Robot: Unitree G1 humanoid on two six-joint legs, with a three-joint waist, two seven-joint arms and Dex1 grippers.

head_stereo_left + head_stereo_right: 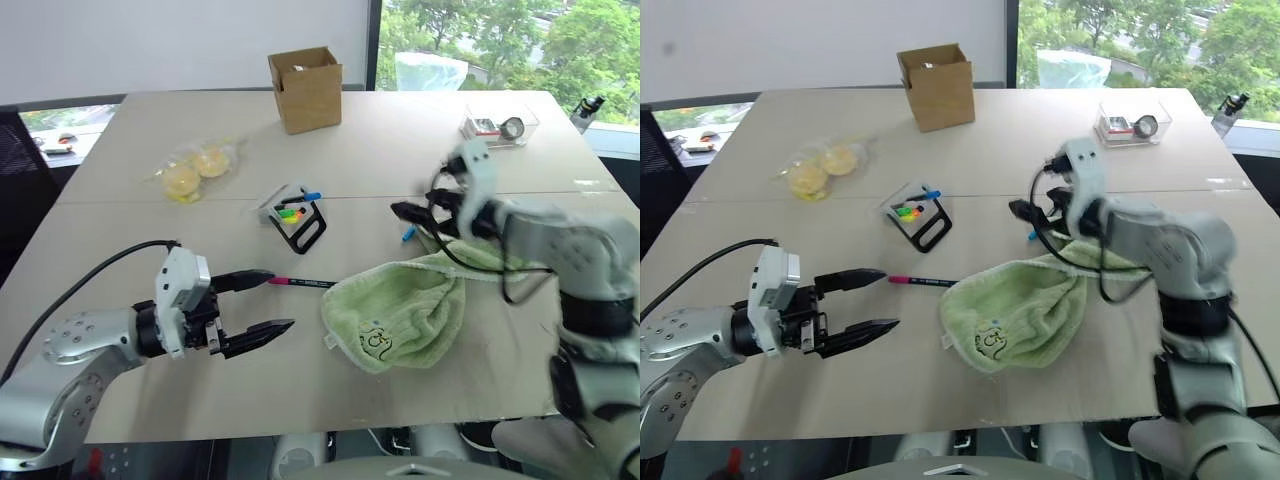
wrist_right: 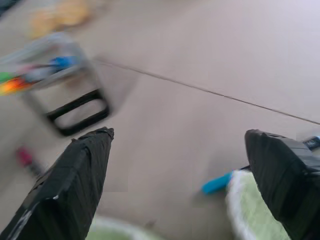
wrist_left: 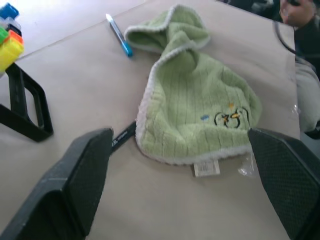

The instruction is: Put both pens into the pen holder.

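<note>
The light-blue-capped pen (image 2: 218, 184) lies at a slant under one finger of my right gripper. I need to move and turn that gripper over the pen's body (image 3: 118, 33) before I close it.
The pen with the dark barrel and magenta cap (image 1: 300, 283) lies on the table, its far end tucked under a green cloth (image 1: 400, 310). My left gripper (image 1: 280, 298) hovers open just left of it, holding nothing. The light-blue-capped pen (image 1: 408, 236) lies at the cloth's far edge. My right gripper (image 1: 412, 222) stands open right above that pen, empty; the blue cap (image 2: 216, 184) shows between its fingers. The pen holder (image 1: 295, 215) lies tipped on its side at mid-table, with green and orange highlighters (image 3: 10, 42) in it.
A brown cardboard box (image 1: 306, 90) stands at the back of the table. A clear bag of yellow items (image 1: 193, 172) lies at the back left, and a clear plastic tray (image 1: 500, 126) at the back right. The table's front edge runs just below my left arm.
</note>
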